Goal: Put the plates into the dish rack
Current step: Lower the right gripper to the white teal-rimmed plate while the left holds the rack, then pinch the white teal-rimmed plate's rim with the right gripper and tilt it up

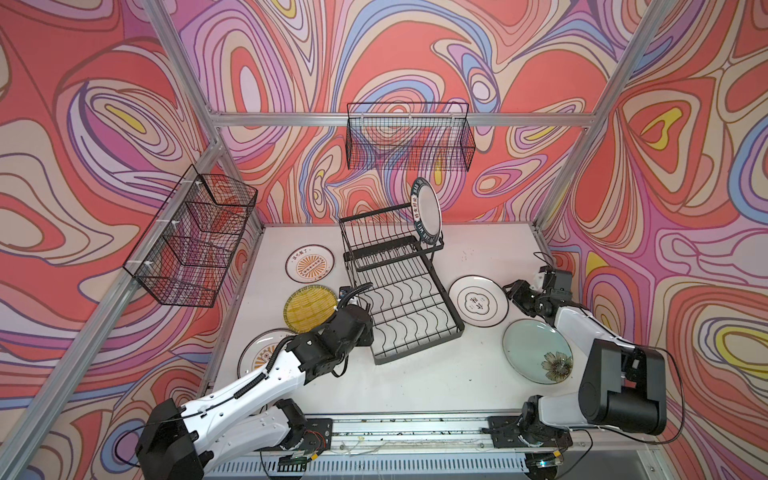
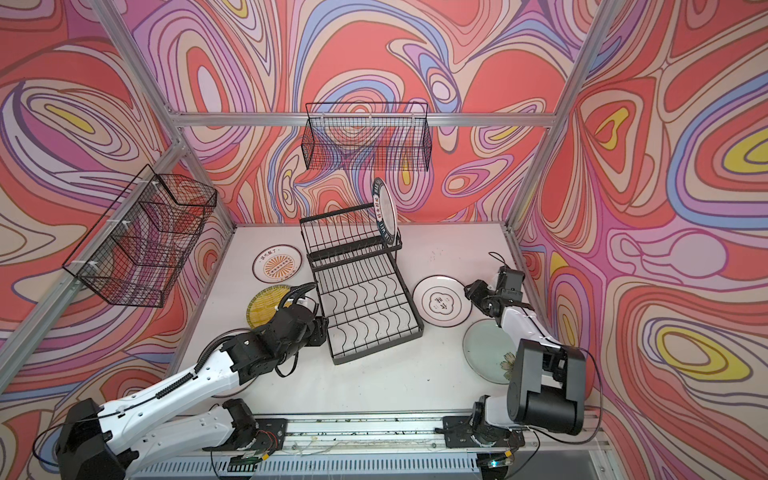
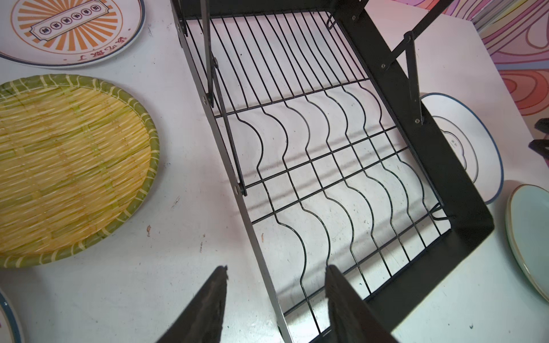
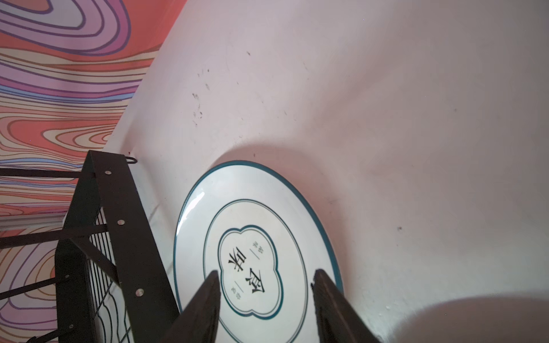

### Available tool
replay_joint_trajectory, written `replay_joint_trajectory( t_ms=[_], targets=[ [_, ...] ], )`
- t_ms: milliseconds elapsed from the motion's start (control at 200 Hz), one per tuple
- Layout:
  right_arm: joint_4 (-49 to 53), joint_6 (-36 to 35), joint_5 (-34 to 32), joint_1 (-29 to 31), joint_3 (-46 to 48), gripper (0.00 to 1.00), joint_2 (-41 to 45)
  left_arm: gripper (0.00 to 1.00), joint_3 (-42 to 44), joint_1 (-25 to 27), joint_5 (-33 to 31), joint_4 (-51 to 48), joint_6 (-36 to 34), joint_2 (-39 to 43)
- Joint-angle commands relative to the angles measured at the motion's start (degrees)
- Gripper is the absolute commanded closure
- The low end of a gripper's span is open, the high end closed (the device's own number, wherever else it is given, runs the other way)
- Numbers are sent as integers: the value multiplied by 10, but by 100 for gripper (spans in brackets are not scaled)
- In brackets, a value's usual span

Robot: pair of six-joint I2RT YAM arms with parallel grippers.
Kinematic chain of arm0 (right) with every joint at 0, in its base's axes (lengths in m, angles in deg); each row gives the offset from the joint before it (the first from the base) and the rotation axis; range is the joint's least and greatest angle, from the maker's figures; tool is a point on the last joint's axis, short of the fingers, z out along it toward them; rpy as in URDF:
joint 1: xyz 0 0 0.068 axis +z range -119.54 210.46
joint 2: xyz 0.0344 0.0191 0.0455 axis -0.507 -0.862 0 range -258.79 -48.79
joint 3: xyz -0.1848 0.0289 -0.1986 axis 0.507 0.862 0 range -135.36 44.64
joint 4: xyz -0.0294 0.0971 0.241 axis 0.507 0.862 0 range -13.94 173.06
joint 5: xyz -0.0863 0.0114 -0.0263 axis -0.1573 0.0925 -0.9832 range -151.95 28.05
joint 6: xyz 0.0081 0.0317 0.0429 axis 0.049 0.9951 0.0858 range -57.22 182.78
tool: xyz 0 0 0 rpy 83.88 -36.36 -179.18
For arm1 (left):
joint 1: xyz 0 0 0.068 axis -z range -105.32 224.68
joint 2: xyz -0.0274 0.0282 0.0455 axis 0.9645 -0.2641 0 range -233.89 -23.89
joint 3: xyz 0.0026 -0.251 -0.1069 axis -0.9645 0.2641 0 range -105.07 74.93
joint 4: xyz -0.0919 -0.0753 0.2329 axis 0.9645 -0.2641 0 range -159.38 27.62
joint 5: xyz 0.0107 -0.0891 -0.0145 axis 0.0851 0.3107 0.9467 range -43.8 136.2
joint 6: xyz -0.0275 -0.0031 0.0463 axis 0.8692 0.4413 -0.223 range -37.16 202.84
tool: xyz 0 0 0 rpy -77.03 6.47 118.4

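Observation:
The cloud-outline plate's rim [image 1: 505, 307] is clear of the pale green floral plate, so my right gripper should go on in until its open fingers are on both sides of that rim [image 1: 506, 303].
The black dish rack [image 1: 409, 299] [image 2: 365, 307] stands mid-table, and a dark-lettered plate [image 1: 427, 210] [image 2: 385, 208] is upright in its raised tier. Flat on the table left of it lie a sunburst plate [image 1: 309, 264] [image 3: 71, 26], a yellow woven plate [image 1: 305, 309] [image 3: 68, 166] and another sunburst plate [image 1: 257, 355] half under my left arm. To the right lie the cloud-outline plate [image 1: 478, 305] [image 4: 255, 237] and the pale green floral plate [image 1: 536, 351]. My left gripper [image 3: 276, 271] is open, astride the rack's near left rail [image 3: 261, 267], holding nothing. Over the cloud-outline plate my right gripper [image 4: 266, 274] [image 1: 512, 293] hangs open.
Two fine-mesh black baskets hang on the walls, one at the left [image 1: 195, 241] and one at the back [image 1: 409, 137]. Aluminium frame posts [image 1: 552, 199] bound the table's corners. The arms' base rail [image 1: 407, 432] runs along the front edge.

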Motion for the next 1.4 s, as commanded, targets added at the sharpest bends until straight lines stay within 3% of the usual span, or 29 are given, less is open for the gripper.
replay_joint_trajectory(
  t_ms=[0, 651, 1392],
  targets=[
    [-14, -1, 16, -10, 13, 49, -17, 44, -9, 4, 11, -9, 4, -9],
    [-31, -28, 58, -24, 4, 51, -93, 45, -27, 4, 55, -6, -13, -49],
    [-54, -22, 83, -24, 6, 73, -119, 45, -30, 4, 67, -5, -14, -61]
  ],
)
